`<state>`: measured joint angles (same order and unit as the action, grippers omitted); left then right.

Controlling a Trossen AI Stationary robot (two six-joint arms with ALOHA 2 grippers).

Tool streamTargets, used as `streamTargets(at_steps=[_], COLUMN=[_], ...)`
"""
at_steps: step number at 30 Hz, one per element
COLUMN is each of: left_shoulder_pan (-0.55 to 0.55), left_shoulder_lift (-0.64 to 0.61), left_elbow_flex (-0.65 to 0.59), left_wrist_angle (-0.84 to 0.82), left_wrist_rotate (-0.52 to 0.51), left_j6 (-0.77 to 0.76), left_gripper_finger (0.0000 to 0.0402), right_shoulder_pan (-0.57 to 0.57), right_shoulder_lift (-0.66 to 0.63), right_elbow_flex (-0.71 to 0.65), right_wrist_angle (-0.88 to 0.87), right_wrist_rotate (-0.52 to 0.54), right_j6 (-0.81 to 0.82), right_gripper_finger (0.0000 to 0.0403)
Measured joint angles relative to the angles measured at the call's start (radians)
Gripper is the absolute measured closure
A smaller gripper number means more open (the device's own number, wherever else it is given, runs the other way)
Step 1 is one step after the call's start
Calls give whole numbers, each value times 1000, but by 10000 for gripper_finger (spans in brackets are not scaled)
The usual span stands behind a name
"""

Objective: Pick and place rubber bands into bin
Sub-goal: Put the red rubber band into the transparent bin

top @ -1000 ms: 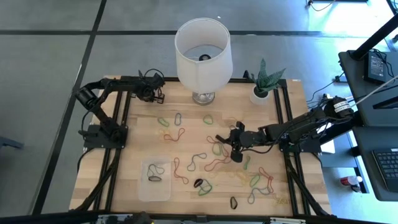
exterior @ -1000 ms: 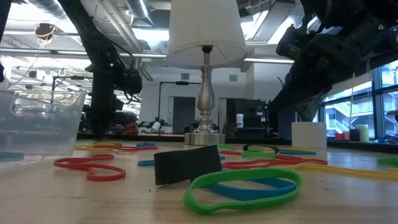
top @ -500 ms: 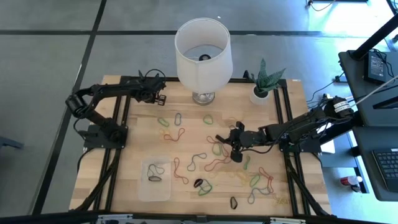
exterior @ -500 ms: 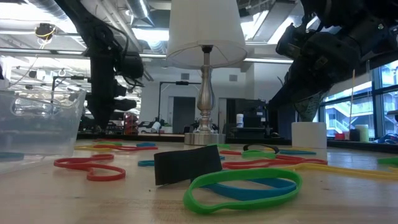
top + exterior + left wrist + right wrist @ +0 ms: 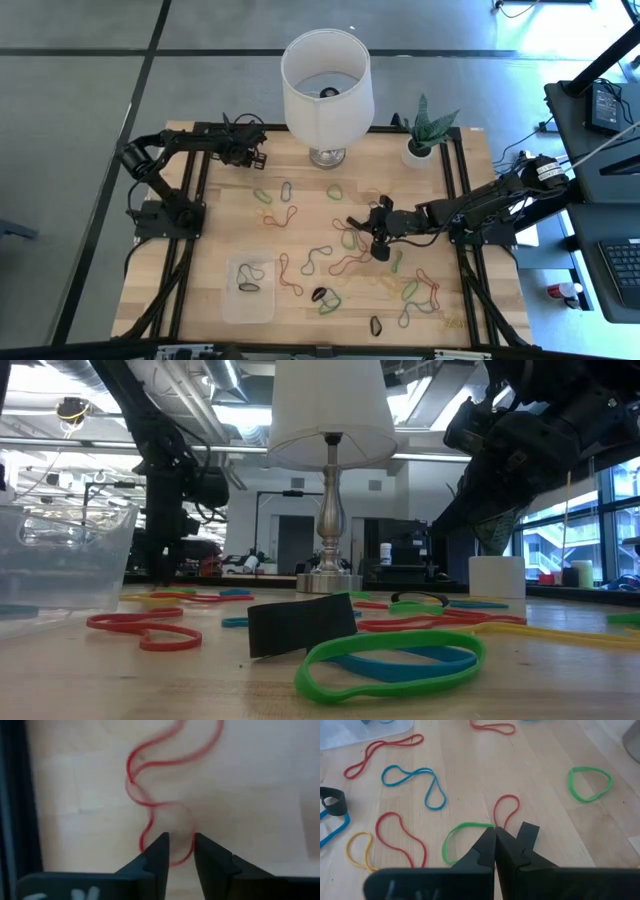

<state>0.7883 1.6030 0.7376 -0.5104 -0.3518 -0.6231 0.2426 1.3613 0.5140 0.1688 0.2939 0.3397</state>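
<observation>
Next, I close my left gripper, since the red rubber band's end loop (image 5: pixel 193 843) already runs between its fingers, and pinch the band's strand (image 5: pixel 188 857) before lifting.
Many rubber bands (image 5: pixel 330 262) in red, green, yellow, blue and black lie strewn over the wooden table. The clear bin (image 5: pixel 250 290) stands near the front left with a few bands in it. My left gripper (image 5: pixel 255 157) is at the far left, pointing steeply down. In its wrist view it is open (image 5: pixel 181 837), its fingers on either side of the end loop of a red rubber band (image 5: pixel 131 790) that lies flat on the wood. My right gripper (image 5: pixel 495 837) is shut at mid-table (image 5: pixel 365 228), over a green band (image 5: pixel 455 832) and a red band (image 5: pixel 506 805).
A white lamp (image 5: pixel 325 85) stands at the far middle and a potted plant (image 5: pixel 420 150) at the far right. The black frame rail (image 5: pixel 10 795) runs close beside the left gripper. A wide black band (image 5: pixel 300 628) stands on edge near the front.
My left arm swung its elbow out toward the table's left edge and back again. Its gripper rose a little, then came back down to where it was at the far left. The right arm and the bands have stayed put.
</observation>
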Motion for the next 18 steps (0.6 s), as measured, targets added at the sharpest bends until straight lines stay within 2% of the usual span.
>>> streamTargets(at_steps=[5,9,12,16,18], left_shoulder_pan=[0,0,1,1,0], left_shoulder_lift=[2,2,1,-2,-5], left_elbow_flex=[-2,-2,-5,-33,-46], left_wrist_angle=[9,7,-1,6,16], left_wrist_rotate=[-23,-2,46,87,88], left_j6=[0,8,29,35,38], left_gripper_finger=[292,297,326,388,395], right_shoulder_pan=[0,0,0,0,0], right_shoulder_lift=[0,0,0,0,0], right_elbow_flex=[0,0,0,0,0], right_wrist_angle=[0,0,0,0,0], right_wrist_rotate=[0,0,0,0,0], right_j6=[0,0,0,0,1], right_gripper_finger=[395,395,395,395,395])
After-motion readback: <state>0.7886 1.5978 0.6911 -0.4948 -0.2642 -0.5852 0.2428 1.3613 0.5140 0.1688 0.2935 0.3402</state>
